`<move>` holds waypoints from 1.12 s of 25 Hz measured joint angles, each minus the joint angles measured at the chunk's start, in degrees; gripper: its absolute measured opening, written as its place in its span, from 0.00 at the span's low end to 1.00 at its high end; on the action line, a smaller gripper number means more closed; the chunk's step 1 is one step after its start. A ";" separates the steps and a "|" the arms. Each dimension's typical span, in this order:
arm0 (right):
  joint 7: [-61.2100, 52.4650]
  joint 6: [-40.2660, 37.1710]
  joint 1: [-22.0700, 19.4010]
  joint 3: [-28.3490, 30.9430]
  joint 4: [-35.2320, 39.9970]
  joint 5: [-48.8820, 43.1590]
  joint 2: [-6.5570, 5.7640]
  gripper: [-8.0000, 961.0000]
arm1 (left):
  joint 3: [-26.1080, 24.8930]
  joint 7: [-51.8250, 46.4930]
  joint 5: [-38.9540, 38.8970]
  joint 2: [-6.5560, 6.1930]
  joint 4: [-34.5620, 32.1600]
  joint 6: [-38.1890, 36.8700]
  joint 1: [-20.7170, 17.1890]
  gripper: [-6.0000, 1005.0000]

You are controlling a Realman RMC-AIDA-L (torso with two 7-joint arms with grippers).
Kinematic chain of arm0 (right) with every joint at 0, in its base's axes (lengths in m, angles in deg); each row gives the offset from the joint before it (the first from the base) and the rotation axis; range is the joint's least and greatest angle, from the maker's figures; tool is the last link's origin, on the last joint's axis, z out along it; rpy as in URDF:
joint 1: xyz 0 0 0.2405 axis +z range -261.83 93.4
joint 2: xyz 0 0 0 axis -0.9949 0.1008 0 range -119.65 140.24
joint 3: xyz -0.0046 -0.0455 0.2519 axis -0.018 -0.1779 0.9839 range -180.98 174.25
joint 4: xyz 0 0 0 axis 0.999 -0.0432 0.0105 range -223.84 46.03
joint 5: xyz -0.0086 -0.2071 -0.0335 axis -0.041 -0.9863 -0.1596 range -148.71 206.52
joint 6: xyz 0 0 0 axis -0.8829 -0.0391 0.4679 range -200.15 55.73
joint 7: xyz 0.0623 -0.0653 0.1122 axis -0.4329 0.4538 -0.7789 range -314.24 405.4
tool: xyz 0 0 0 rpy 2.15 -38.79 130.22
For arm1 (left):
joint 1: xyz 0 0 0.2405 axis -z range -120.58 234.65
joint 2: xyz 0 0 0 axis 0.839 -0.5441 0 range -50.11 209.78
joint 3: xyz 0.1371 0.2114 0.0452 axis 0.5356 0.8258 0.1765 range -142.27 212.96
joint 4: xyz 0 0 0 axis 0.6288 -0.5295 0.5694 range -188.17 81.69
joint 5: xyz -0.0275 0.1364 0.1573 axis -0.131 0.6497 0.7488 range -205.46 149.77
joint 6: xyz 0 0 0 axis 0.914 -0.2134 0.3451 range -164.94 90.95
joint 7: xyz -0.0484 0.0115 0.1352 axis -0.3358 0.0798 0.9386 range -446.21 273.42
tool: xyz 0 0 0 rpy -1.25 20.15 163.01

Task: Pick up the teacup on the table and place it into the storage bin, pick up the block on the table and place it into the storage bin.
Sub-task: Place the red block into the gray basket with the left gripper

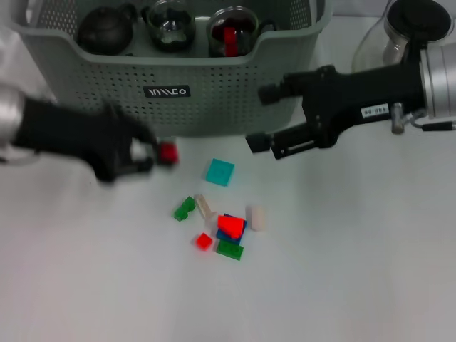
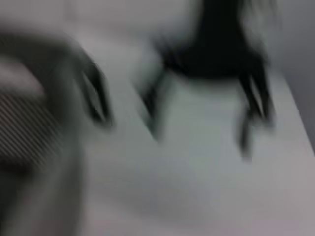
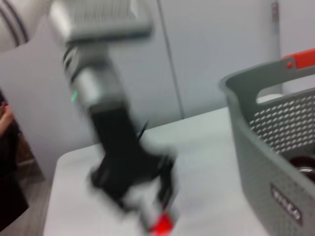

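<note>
My left gripper is holding the red block (image 1: 168, 153) in the fingertips, and the top of the storage bin is open. It should next go over the left end of the storage bin and let go inside.
The grey-green storage bin (image 1: 214, 78) stands at the back of the table; it also shows in the right wrist view (image 3: 268, 147). Inside it are a black teapot (image 1: 105, 28) and two glass teacups (image 1: 171, 25), one of them with a red piece in it (image 1: 231, 34). My left gripper (image 1: 153, 153) is shut on a small red block (image 1: 167, 152), lifted well above the table just in front of the bin's left part; the right wrist view also shows that block (image 3: 160, 227) at its fingertips. My right gripper (image 1: 262, 117) is open and empty by the bin's front right corner.
A loose pile of blocks lies mid-table: a cyan one (image 1: 220, 172), a green one (image 1: 184, 208), a beige one (image 1: 204, 205), a red one on blue (image 1: 229, 226). A glass pot (image 1: 399, 35) stands at the back right. The left wrist view is blurred.
</note>
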 joint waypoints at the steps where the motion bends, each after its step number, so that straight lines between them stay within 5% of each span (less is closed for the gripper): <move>1: 0.71 -0.62 -0.04 0.02 -0.73 -0.04 -0.09 0.98 | -9.19 -1.22 -5.11 -0.68 0.07 -1.09 2.18 0.19; 7: 4.29 -2.92 -0.16 0.10 -5.72 -2.12 -1.02 0.98 | -15.10 -8.12 -9.13 -1.91 0.62 7.70 7.16 0.20; 12: 6.77 -3.35 -0.38 0.08 -7.87 -3.60 -1.28 0.98 | -8.53 -17.90 -7.54 -3.27 3.14 25.15 10.63 0.20; 17: 7.20 -3.36 -0.72 0.06 -7.97 -4.89 -1.44 0.98 | 0.84 -28.79 -3.58 -6.89 9.60 34.88 14.23 0.20; 21: 7.58 -3.05 -0.93 0.06 -8.06 -5.21 -1.55 0.98 | 2.77 -31.29 0.26 -6.64 8.75 36.66 15.40 0.20; 28: 7.68 -2.92 -0.67 0.29 -8.10 -5.23 -1.66 0.98 | 3.72 -33.19 2.33 -5.27 -6.33 25.76 14.24 0.47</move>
